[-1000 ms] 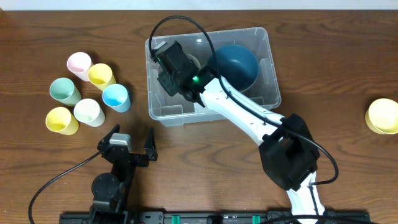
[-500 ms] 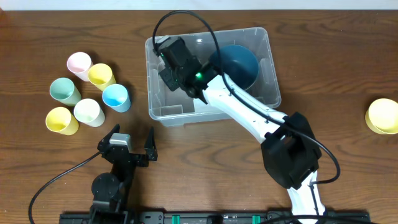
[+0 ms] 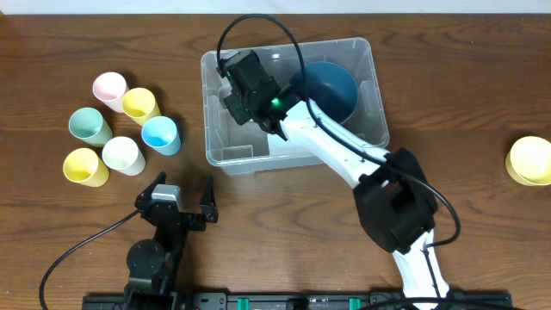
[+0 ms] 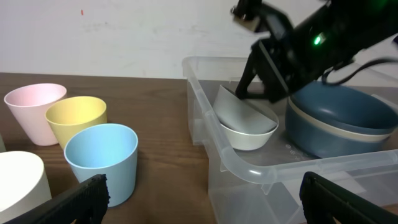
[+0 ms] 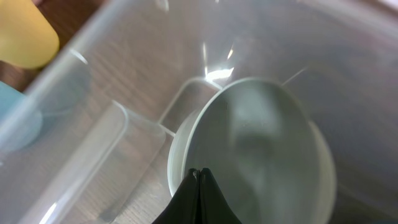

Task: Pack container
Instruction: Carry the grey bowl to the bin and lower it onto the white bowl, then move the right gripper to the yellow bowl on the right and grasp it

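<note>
The grey bowl leans tilted (image 4: 246, 116) inside the white bowl (image 4: 249, 140). My right gripper should lower the grey bowl's raised rim until that bowl sits level inside, before it goes for the yellow bowl.
The clear plastic container (image 3: 232, 157) stands at the table's middle back and holds a dark blue bowl (image 3: 331, 90) on its right side. On its left side a grey bowl (image 4: 239, 111) leans tilted inside a white bowl (image 4: 249, 138). My right gripper (image 3: 245, 89) reaches down into the container's left half, and its fingertips (image 5: 200, 171) are pressed together on the grey bowl's (image 5: 261, 149) near rim. My left gripper (image 3: 176, 202) is open and empty, low over the table in front of the container (image 4: 249, 171).
Several pastel cups stand left of the container: pink (image 3: 109, 89), yellow (image 3: 139, 105), blue (image 3: 160, 134), green (image 3: 89, 126), white (image 3: 121, 155) and a second yellow (image 3: 85, 167). A yellow bowl (image 3: 530, 160) sits at the right edge.
My right gripper has shifted slightly toward the far side inside the container. The left arm has not moved.
</note>
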You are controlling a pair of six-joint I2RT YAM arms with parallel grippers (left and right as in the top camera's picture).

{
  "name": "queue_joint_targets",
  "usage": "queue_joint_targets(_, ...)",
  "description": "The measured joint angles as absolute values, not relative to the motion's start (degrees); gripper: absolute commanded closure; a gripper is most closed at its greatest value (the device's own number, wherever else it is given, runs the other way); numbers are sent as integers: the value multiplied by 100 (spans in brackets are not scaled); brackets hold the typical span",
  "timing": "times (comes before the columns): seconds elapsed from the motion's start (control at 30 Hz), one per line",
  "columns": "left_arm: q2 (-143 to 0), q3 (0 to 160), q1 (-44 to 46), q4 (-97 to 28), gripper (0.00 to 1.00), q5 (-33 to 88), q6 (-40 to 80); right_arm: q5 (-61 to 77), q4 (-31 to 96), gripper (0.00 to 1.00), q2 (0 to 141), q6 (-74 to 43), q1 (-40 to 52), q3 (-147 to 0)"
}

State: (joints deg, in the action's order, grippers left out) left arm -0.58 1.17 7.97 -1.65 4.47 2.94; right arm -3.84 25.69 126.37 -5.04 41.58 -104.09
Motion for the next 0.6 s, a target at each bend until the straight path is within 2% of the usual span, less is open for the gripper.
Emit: queue_joint_targets(0.6,-58,117,797,-165,2,447,292,-338,2482,97,12781,-548,4235,-10516)
